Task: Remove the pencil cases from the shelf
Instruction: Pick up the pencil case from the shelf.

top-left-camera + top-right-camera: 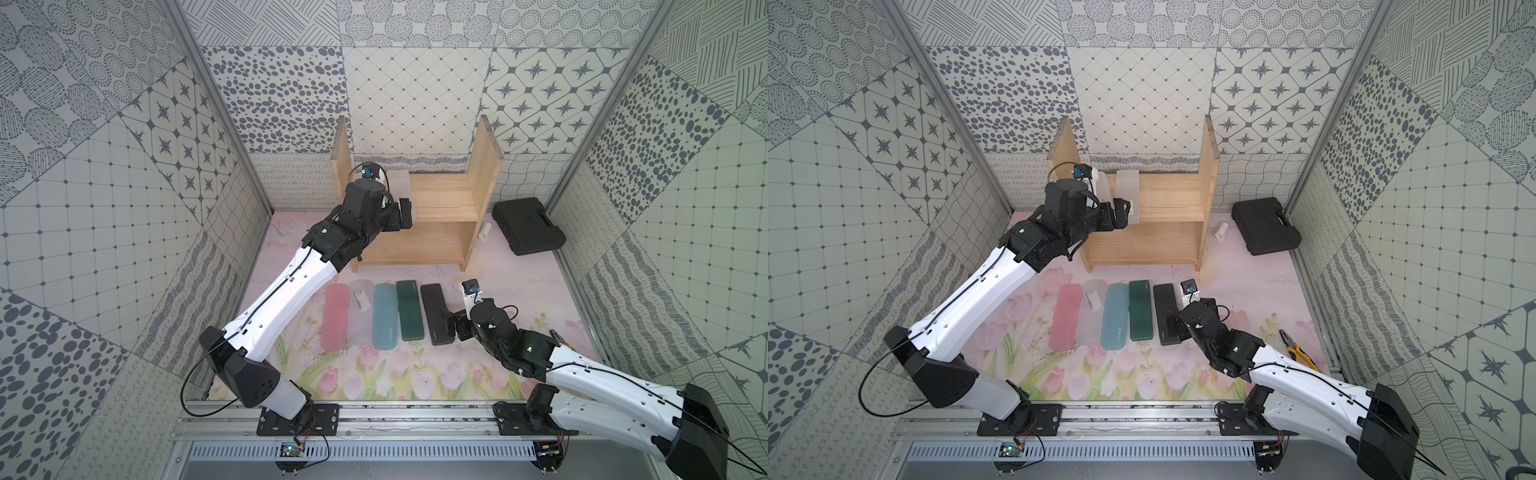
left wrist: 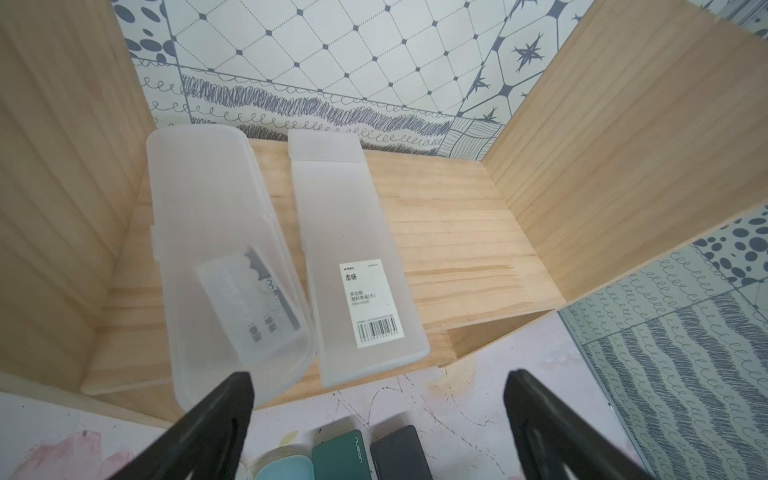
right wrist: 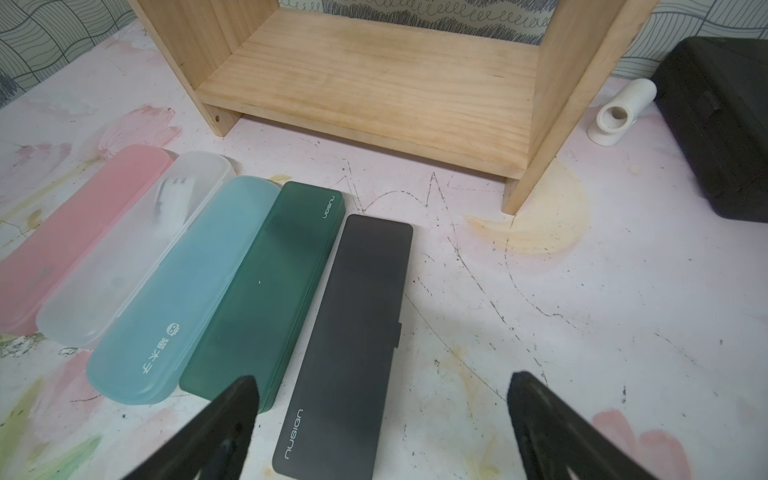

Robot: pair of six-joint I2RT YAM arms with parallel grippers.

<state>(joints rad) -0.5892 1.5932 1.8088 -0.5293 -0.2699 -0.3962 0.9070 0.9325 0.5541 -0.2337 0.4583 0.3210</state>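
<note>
The labelled case's near end sticks out past the edge of the upper board, so my left gripper should keep moving in until its open fingers are on both sides of the case.
The light-wood shelf stands at the back. Two frosted clear pencil cases lie side by side at the left of its upper board, a rounded one and a flat labelled one. My left gripper hangs open just in front of their near ends, holding nothing. Five more cases lie in a row on the mat: pink, clear, light blue, dark green, black. My right gripper is open over the black case's near end.
A black toolbox and a white pipe fitting lie right of the shelf. Yellow-handled pliers lie on the mat beside my right arm. Patterned walls close in on three sides. The shelf's lower board is bare.
</note>
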